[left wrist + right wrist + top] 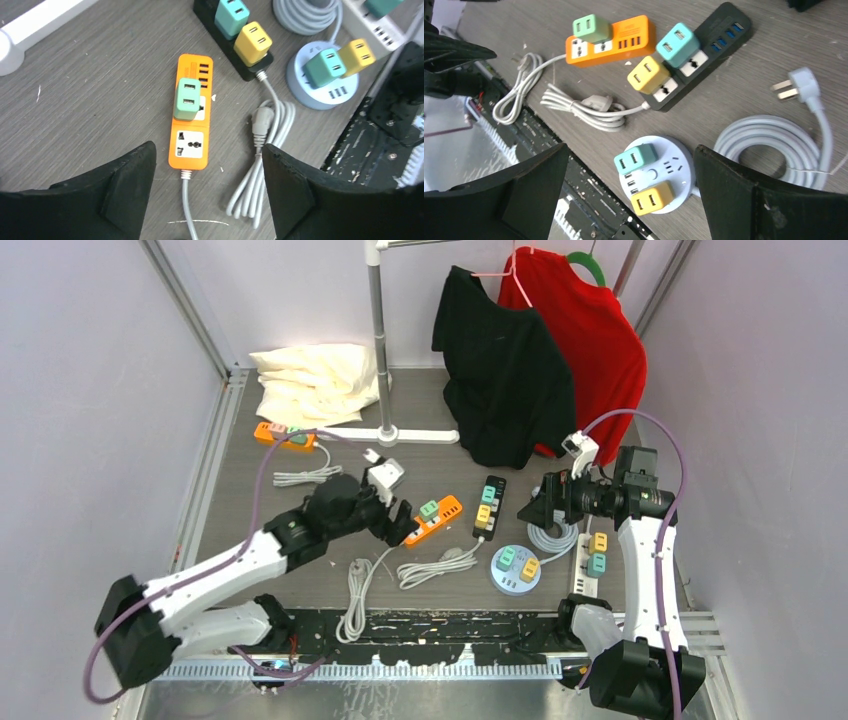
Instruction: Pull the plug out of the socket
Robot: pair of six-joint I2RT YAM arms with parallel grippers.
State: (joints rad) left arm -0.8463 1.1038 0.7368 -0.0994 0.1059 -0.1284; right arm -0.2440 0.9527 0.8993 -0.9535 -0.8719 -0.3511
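Note:
My left gripper is due to clamp the power strip's cord end (188,149) before my right gripper pulls the green plug (429,510) seated in the loose orange power strip.
An orange power strip (192,145) lies mid-table with a green plug (187,98) seated in its middle socket; the socket nearest my left gripper is bare. My left gripper (207,150) hovers open just above the strip's cord end and holds nothing. In the top view the left gripper (398,522) sits just left of the orange strip (446,510) and its green plug (428,508). My right gripper (630,149) stands open over a round white socket (676,167) that carries a teal plug (635,158) and a yellow plug (652,198).
A black strip (489,505) holds a teal plug and a yellow one. A white strip (590,560) lies at the right, a second orange strip (283,435) at the back left. Coiled cords (432,565), a clothes stand (378,340), shirts and a pillow stand behind.

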